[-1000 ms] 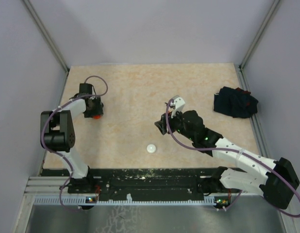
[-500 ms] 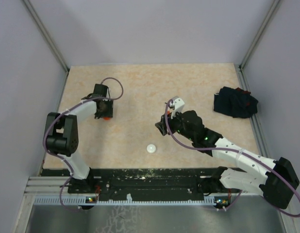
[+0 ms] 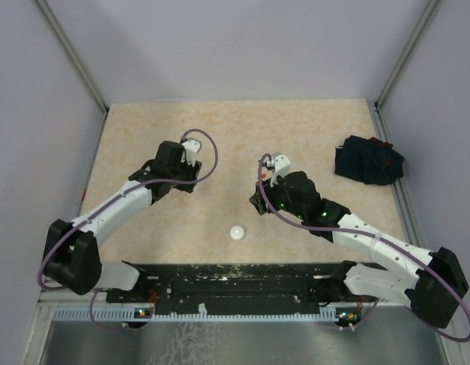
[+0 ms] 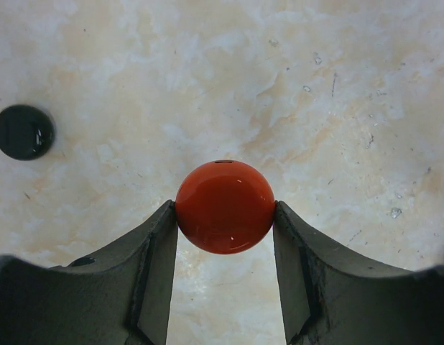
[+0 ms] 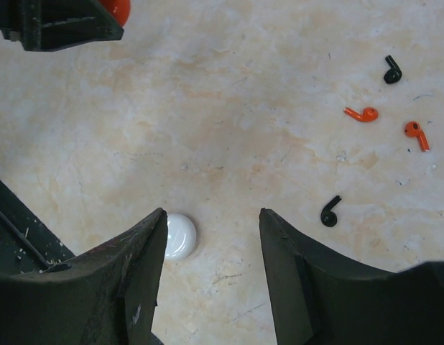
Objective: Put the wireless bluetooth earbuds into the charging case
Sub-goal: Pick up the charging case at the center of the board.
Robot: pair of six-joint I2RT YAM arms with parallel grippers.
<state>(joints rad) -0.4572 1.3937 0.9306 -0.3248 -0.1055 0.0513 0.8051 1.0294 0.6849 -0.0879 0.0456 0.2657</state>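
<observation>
The red case's front (image 4: 225, 192) is clear of the fingers, so the left gripper should go next toward the robot's open right gripper (image 3: 259, 199) and let go once that gripper holds the red case.
My left gripper (image 4: 224, 208) is shut on a round red case (image 4: 225, 206), one finger on each side of it; in the top view this gripper (image 3: 185, 181) is left of centre. A round black case (image 4: 24, 131) lies on the table to its left. My right gripper (image 5: 211, 215) is open and empty over the table, at the table's middle in the top view (image 3: 256, 199). A round white case (image 5: 179, 236) lies just beside its left finger. Two black earbuds (image 5: 330, 212) (image 5: 392, 70) and two red-orange earbuds (image 5: 362, 113) (image 5: 416, 134) lie loose to the right. No white earbuds show.
A dark navy cloth bundle (image 3: 368, 161) lies at the right edge of the table. The white case (image 3: 236, 233) sits near the front edge between the arms. Grey walls close in the table on three sides.
My left arm has swung right towards the table's middle, carrying the red case. My right gripper has shifted only slightly.
</observation>
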